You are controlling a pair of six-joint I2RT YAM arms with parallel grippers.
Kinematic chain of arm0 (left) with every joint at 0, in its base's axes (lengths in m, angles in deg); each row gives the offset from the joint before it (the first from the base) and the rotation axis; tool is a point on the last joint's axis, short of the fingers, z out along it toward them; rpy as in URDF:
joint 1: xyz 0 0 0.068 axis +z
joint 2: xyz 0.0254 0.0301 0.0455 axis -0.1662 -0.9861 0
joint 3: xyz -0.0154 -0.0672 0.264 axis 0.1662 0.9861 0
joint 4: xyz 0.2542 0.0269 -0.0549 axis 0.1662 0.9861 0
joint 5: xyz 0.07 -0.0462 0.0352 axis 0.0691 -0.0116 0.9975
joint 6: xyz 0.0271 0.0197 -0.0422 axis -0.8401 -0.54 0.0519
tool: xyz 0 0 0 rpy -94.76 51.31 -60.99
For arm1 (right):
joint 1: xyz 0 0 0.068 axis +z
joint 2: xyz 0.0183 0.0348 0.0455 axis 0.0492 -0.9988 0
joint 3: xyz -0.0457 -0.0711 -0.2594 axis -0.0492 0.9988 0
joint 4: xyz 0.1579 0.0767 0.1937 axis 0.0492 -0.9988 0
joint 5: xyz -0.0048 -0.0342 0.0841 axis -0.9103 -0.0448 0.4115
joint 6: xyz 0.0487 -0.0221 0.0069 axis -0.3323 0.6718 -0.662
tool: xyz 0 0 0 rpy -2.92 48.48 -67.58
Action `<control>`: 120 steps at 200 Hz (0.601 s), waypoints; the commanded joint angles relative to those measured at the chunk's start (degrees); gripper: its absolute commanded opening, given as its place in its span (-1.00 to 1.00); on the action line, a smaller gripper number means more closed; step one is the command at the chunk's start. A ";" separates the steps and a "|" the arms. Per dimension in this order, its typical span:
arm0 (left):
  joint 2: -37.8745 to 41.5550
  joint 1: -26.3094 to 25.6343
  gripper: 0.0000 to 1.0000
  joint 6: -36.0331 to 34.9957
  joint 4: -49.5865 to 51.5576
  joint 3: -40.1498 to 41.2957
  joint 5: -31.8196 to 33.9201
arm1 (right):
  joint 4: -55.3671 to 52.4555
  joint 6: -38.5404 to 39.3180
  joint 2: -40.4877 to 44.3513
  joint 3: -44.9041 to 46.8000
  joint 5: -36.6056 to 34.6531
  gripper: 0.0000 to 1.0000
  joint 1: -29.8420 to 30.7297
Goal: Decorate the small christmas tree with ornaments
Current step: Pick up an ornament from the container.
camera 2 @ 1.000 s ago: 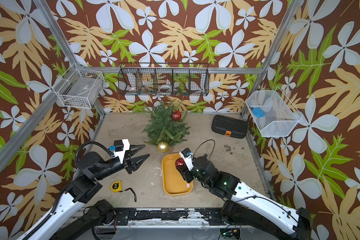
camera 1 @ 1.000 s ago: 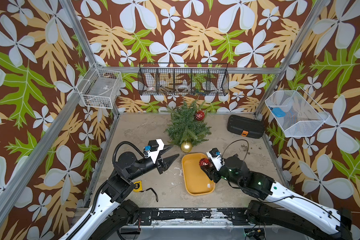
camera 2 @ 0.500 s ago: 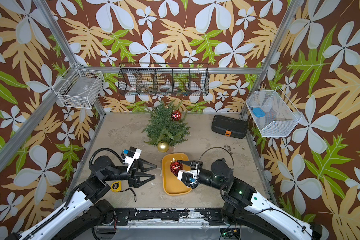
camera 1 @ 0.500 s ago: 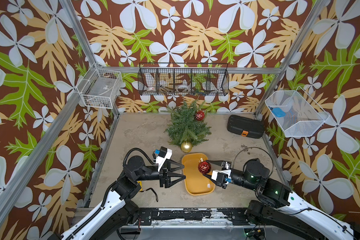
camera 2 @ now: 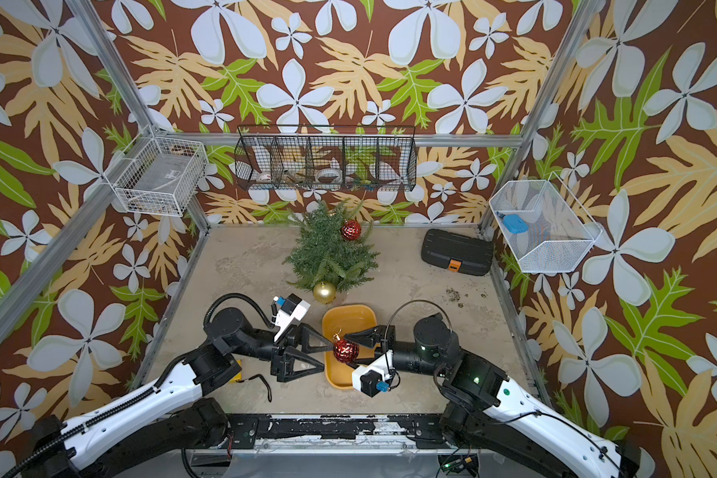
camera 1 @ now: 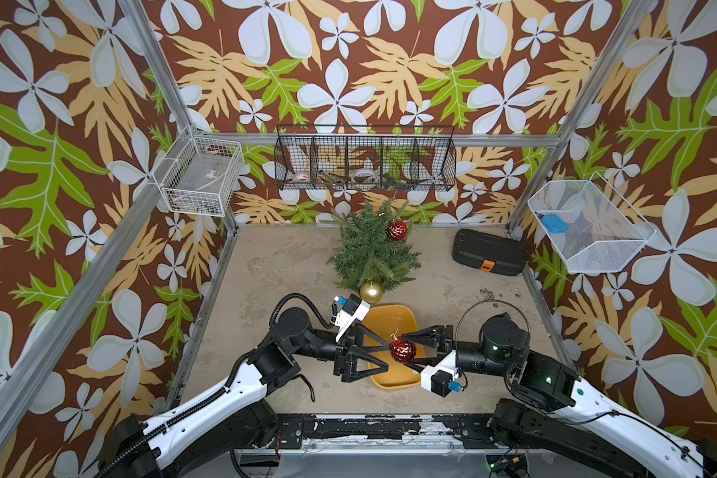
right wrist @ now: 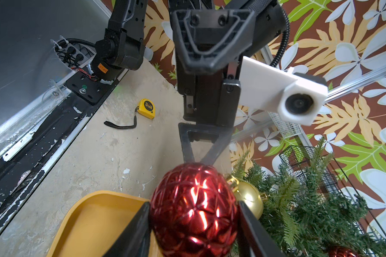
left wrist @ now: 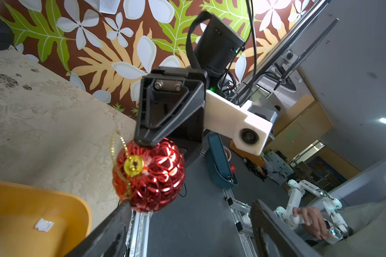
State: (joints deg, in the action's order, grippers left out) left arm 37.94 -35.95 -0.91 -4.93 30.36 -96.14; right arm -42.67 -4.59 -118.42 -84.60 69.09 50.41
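The red ornament's gold loop (left wrist: 133, 165) slants away from the line of the robot's right gripper, so the left gripper should hold the ornament (camera 1: 403, 350) while the right gripper grips it again opposite the loop.
My right gripper (camera 1: 405, 349) is shut on a faceted red ornament (camera 1: 403, 349) (right wrist: 194, 209) and holds it above the yellow tray (camera 1: 390, 316). Its gold loop (left wrist: 118, 144) sticks out toward the left arm. My left gripper (camera 1: 389, 354) (left wrist: 192, 213) faces it, open wide. One of its fingertips (left wrist: 123, 207) is right against the ball's side, and contact is unclear. The small christmas tree (camera 1: 371, 252) stands at the back. It has a red ornament (camera 1: 397, 230) near its top and a gold ornament (camera 1: 371, 291) at its front foot.
A black case (camera 1: 489, 252) lies at the back right. A yellow tape measure (right wrist: 146, 108) lies on the floor under the left arm. Wire baskets (camera 1: 365, 163) hang on the back and side walls.
The right arm pulled back and turned, carrying the red ornament up over the tray's middle. The left gripper swung right to meet it and opened wider.
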 commanded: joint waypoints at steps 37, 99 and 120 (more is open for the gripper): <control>-4.52 -1.91 0.58 -0.39 0.82 -4.02 -0.81 | -1.58 2.96 -2.14 -2.01 5.47 -0.01 0.12; -6.70 -2.69 0.53 -2.56 3.96 -6.22 -1.79 | -1.21 2.72 -2.85 -2.53 5.75 -0.02 0.15; -7.19 -2.81 0.51 -3.01 4.39 -6.42 -2.59 | -1.18 2.64 -2.52 -2.66 5.70 -0.02 0.07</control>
State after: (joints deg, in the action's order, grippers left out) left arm 31.08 -38.48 -2.70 -0.27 24.48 -96.14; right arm -44.31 -1.88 -121.22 -86.86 74.93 50.48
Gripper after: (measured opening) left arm 0.761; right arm 0.541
